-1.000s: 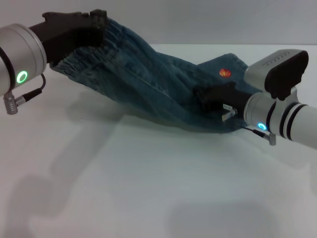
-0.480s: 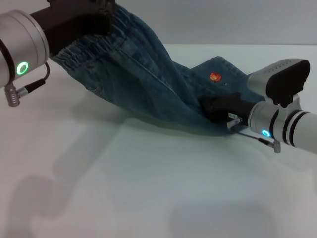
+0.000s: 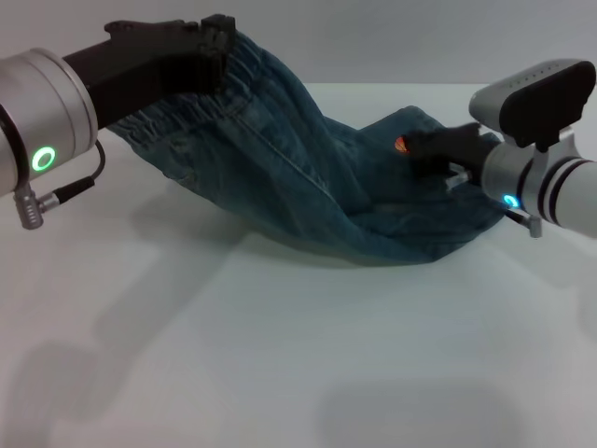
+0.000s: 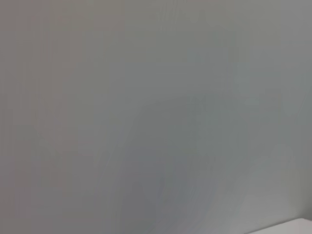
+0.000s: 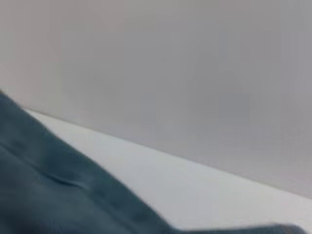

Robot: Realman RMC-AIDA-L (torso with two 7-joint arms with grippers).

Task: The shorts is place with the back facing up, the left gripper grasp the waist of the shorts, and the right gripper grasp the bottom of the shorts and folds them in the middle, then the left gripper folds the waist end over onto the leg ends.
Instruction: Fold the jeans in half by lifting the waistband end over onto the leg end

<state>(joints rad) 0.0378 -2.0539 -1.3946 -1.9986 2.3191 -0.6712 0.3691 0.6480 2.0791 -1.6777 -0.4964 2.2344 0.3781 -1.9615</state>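
My right gripper is on the leg ends (image 3: pixel 464 203), the waist's landing spot; it should open and back off before my left gripper lays the waist.
The blue denim shorts (image 3: pixel 298 177) hang stretched between both arms, sagging onto the white table in the middle. In the head view, my left gripper (image 3: pixel 213 47) is raised at the far left and shut on the puckered waist (image 3: pixel 177 117), which it holds off the table. My right gripper (image 3: pixel 417 149) is at the right, shut on the bottom of the shorts beside the orange ball print (image 3: pixel 401 145). Its fingertips are hidden in the cloth. The right wrist view shows a swath of the denim (image 5: pixel 58 195). The left wrist view shows neither gripper nor shorts.
The white table (image 3: pixel 280 355) spreads out in front of the shorts, with the arms' shadows on it. A plain grey wall stands behind the table's far edge (image 3: pixel 522 86).
My right gripper has moved toward the far side, and the lower fold now bulges toward the front. My left gripper has shifted slightly right with the waist.
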